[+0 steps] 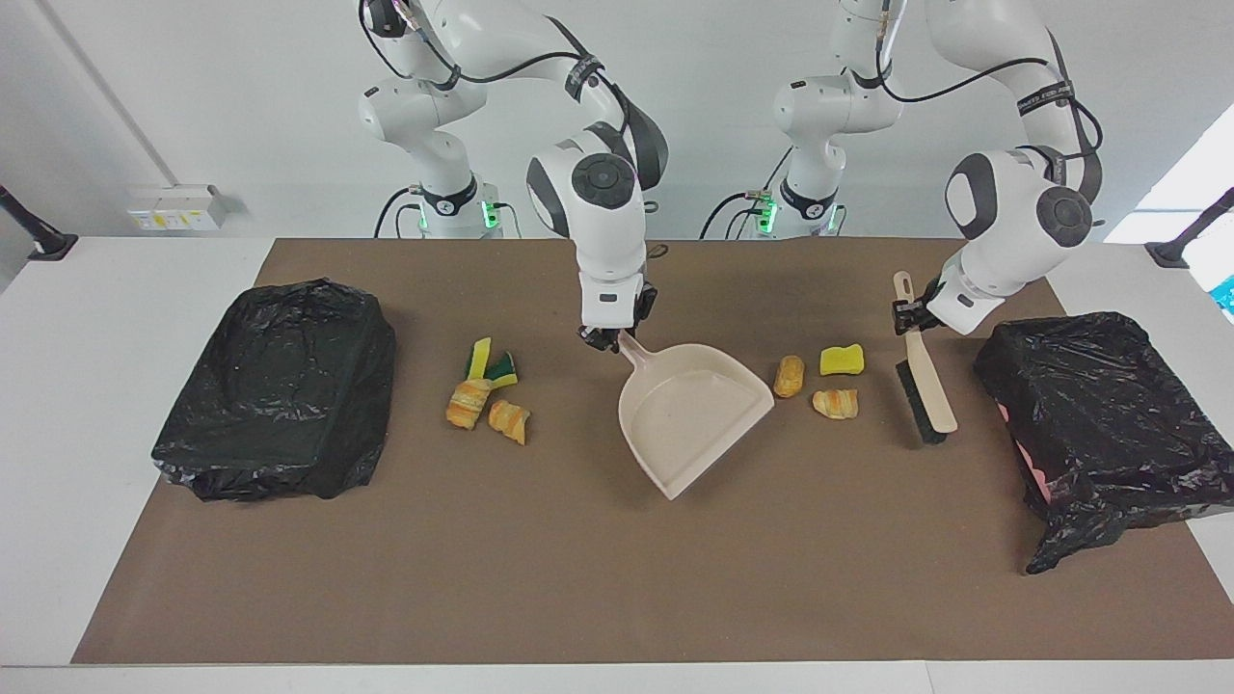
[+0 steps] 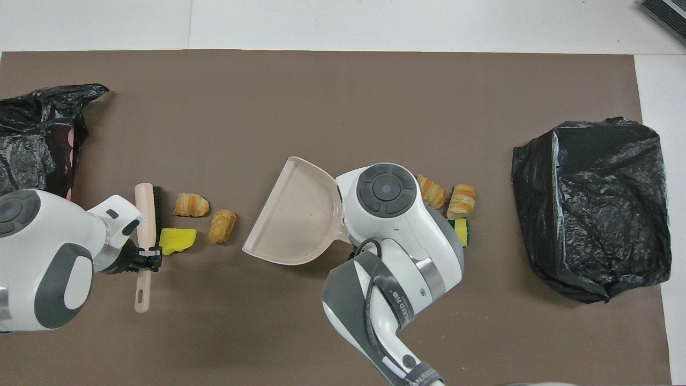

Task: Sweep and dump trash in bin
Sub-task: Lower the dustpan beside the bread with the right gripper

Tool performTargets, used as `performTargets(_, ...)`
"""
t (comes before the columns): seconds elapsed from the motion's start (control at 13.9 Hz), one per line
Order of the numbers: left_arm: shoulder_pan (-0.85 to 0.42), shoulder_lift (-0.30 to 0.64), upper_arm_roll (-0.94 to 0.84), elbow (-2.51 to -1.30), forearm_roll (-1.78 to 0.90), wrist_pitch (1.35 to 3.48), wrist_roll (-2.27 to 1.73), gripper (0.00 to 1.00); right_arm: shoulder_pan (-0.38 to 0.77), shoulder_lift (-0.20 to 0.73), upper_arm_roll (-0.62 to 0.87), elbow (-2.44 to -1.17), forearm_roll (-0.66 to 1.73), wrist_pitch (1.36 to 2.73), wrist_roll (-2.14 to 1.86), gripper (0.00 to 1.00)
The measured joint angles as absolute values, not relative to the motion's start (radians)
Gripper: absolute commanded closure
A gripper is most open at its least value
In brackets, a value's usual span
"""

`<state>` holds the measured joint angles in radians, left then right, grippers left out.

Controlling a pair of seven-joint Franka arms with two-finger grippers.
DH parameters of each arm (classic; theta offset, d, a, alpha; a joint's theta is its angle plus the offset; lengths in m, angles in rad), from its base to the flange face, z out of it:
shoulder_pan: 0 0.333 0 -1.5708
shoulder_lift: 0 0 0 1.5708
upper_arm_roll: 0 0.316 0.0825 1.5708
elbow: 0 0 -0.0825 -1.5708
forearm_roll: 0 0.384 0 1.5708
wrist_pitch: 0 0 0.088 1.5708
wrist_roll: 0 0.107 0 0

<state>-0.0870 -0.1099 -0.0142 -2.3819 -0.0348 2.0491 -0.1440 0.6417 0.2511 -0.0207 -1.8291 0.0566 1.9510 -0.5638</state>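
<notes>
My left gripper has the brush behind the trash, and the dustpan's opening is at a slant. My left gripper should sweep the trash toward the dustpan while my right gripper straightens the dustpan's opening.
My right gripper is shut on the handle of the beige dustpan at mid-table. The pan's mouth faces a small group of trash: a bread piece, a yellow sponge bit and a croissant piece. My left gripper is shut on the handle of the black-bristled brush, which stands beside that group, toward the left arm's end. In the overhead view, the brush is right next to the sponge bit.
More trash lies toward the right arm's end: two yellow-green sponge bits and two croissant pieces. Bins covered in black bags stand at each end of the brown mat.
</notes>
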Motion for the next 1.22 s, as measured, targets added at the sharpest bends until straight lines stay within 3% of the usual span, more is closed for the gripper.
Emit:
performTargets(0.57, -0.204, -0.107, -0.018, -2.388, -0.047, 2.077, -0.111, 1.00, 0.750, 0.251, -0.019, -1.860, 0.018, 1.941, -0.451, 1.00)
performTargets(1.22, -0.162, -0.038, 0.003, -2.345, -0.048, 2.135, 0.034, 1.00, 0.753, 0.244, -0.021, -1.917, 0.013, 1.942, -0.440, 1.00)
